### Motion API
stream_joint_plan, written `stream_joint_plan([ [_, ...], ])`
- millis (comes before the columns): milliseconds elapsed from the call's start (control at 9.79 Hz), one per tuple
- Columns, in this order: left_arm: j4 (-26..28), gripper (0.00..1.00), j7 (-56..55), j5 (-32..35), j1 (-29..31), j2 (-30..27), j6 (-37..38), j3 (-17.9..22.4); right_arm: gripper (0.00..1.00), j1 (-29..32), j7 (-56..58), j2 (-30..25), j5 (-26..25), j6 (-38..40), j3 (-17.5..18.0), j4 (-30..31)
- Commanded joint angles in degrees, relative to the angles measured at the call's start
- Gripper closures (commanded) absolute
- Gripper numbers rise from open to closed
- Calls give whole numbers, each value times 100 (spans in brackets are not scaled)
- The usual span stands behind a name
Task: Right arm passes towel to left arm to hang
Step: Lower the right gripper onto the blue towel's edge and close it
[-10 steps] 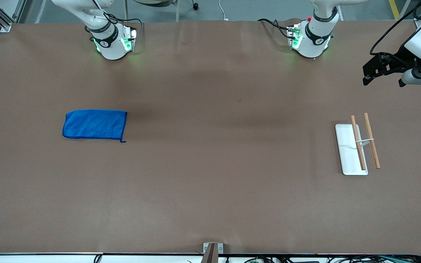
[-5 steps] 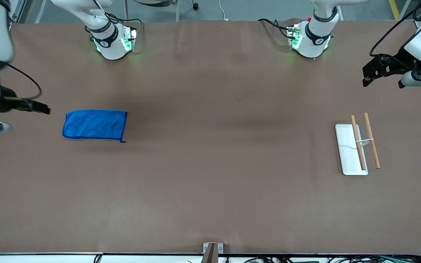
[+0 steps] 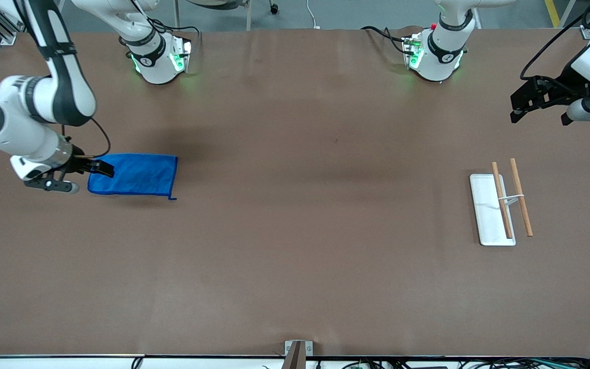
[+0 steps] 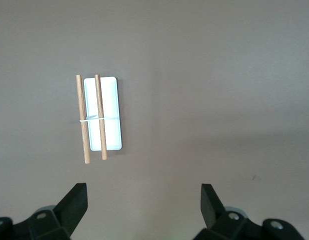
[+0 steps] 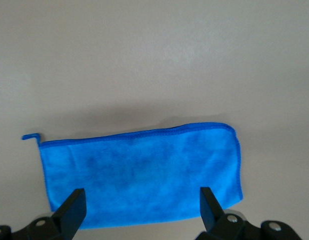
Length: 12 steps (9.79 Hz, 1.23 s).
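The thin hem (image 5: 182, 129) of the bright blue towel lies gently waved, so its loop corner (image 3: 171, 197) should droop in folds below my right gripper when I lift the towel.
The bright blue towel (image 3: 133, 175) lies flat on the brown table toward the right arm's end, its small corner loop at the corner nearer the front camera. My right gripper (image 3: 101, 168) is open and empty over the towel's short edge at that end. In the right wrist view the towel (image 5: 139, 175) spreads between the open fingers. My left gripper (image 3: 518, 105) is open and empty, held high over the left arm's end of the table. The left wrist view shows the rack (image 4: 97, 116) below, beyond the tip of its left finger (image 4: 78, 200).
A white tray base with two wooden rods, the hanging rack (image 3: 500, 202), stands toward the left arm's end of the table. Both arm bases (image 3: 159, 56) stand along the table's edge farthest from the front camera.
My right arm has swung in from outside the view and brought its gripper over the towel's end. The left gripper has barely moved. The towel has not moved.
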<state>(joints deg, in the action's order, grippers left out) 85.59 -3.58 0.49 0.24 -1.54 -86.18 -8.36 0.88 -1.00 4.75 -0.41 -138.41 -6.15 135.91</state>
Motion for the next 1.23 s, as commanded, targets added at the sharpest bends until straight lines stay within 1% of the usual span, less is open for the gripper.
stream_joint_plan([
  [0,-16,0,68,-76,-6,163,110,1,2,157,379,436,-65,-1383,-9,628],
  [102,-7,0,77,-67,-24,163,111,1,4,166,407,604,-65,-1939,-9,856],
  [511,-16,0,77,-67,-24,172,111,1,11,105,460,956,-65,-2242,0,920],
  [817,-16,0,77,-67,-6,181,102,1,16,105,574,1036,-65,-2313,9,981],
  [919,-24,0,77,-67,-6,198,102,1,21,79,574,1097,-65,-2348,9,999],
  [1022,-25,0,85,-76,-6,198,102,1,29,70,574,1133,-56,-2523,9,1034],
  [1124,-25,0,77,-76,-6,198,102,1,60,70,574,1168,-65,-2603,9,1078],
])
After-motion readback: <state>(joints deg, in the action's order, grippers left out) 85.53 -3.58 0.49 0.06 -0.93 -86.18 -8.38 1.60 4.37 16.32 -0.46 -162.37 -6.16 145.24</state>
